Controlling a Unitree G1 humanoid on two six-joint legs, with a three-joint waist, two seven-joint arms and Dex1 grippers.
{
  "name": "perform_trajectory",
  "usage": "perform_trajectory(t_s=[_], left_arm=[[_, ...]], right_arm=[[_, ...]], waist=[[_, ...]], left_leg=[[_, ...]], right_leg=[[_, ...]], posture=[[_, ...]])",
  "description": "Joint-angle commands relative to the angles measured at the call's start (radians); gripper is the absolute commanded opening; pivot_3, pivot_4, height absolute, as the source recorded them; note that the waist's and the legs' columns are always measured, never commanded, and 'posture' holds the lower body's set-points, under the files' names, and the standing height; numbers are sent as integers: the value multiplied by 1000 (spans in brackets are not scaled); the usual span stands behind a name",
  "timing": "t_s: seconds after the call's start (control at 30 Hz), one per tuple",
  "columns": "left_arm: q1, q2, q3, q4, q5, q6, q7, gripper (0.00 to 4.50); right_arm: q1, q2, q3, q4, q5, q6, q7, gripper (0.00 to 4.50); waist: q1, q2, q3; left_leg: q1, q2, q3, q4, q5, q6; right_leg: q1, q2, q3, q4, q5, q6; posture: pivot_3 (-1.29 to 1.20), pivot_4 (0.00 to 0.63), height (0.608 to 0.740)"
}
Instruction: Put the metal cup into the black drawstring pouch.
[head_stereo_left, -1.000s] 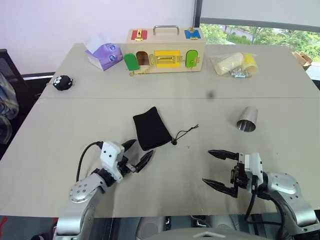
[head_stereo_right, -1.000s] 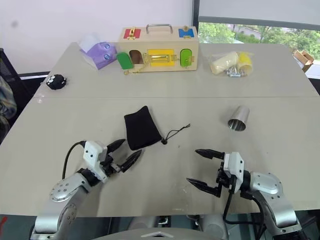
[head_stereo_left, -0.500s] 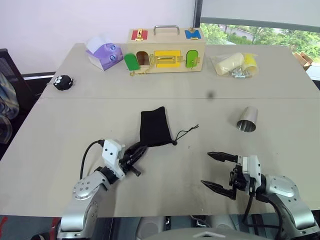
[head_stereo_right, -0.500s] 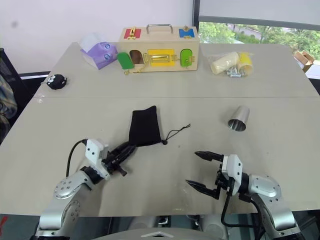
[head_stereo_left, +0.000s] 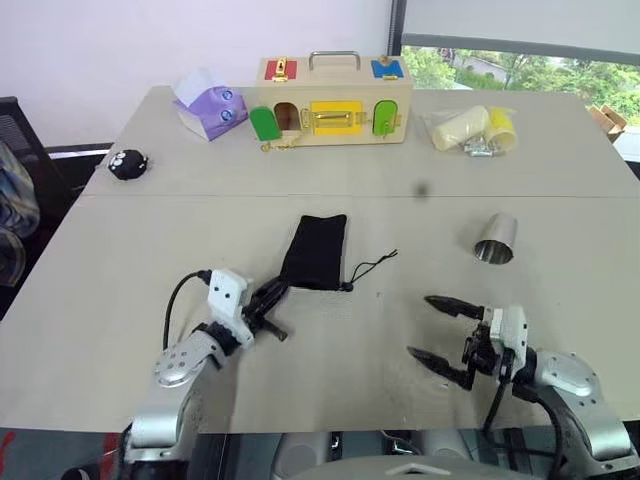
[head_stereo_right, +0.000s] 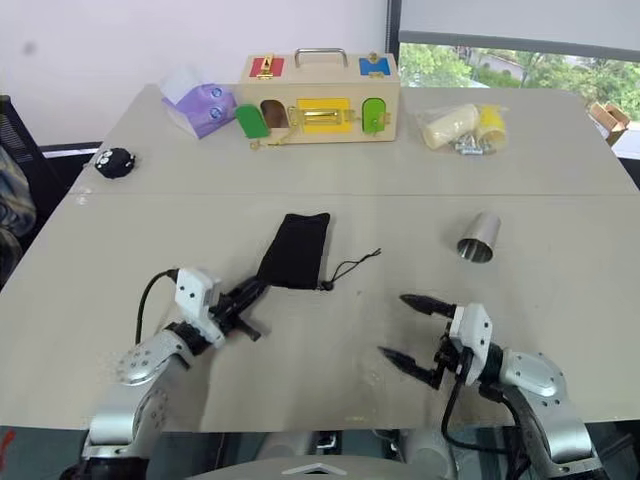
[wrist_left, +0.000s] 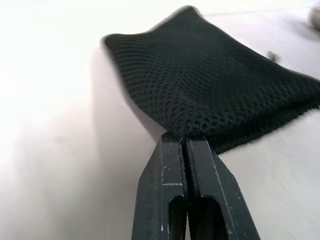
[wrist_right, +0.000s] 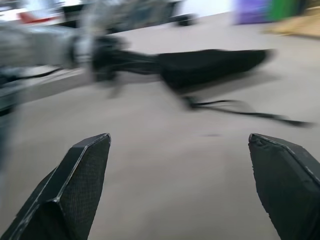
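Note:
The thin cord (head_stereo_left: 373, 265) runs through a dark bead (head_stereo_left: 347, 286). The cord should come out longer and pull the pouch's opening closed when I pull it.
The black drawstring pouch (head_stereo_left: 317, 251) lies flat at mid-table, its thin cord (head_stereo_left: 372, 267) trailing to the right. My left gripper (head_stereo_left: 277, 292) is shut on the pouch's near left corner; in the left wrist view the fingers (wrist_left: 172, 175) pinch the mesh fabric (wrist_left: 210, 90). The metal cup (head_stereo_left: 494, 239) lies on its side at the right, open end toward me. My right gripper (head_stereo_left: 437, 328) stands open near the front edge, below and left of the cup, with nothing between its fingers. The pouch (wrist_right: 210, 64) also appears in the right wrist view.
A wooden lock box (head_stereo_left: 332, 100) stands at the back centre. A purple tissue box (head_stereo_left: 209, 106) is at back left, a black fuzzy ball (head_stereo_left: 127, 164) at the far left, and a plastic-wrapped cream cylinder with bolts (head_stereo_left: 468, 129) at back right.
My left gripper closed on the pouch's near corner and pushed forward; the pouch swung round and slid up-right. The right gripper shifted slightly, still open.

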Motion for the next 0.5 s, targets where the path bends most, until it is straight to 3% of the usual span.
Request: perform_trajectory(t_s=[0.03, 0.5], left_arm=[[-53, -23, -14, -36, -18, 48, 40, 37], [-243, -82, -29, -61, -43, 196, 141, 37]], right_arm=[[-21, 47, -116, 58, -73, -36, -203, 4500], [-124, 156, -231, 153, -225, -17, -600, 4500]], waist=[[-1, 0, 0], [-7, 0, 0]], left_leg=[[0, 0, 0, 0, 0, 0], [1, -1, 1, 0, 1, -1]], right_leg=[[0, 0, 0, 0, 0, 0], [0, 1, 1, 3, 0, 0]], posture=[[0, 150, 740], [0, 150, 740]])
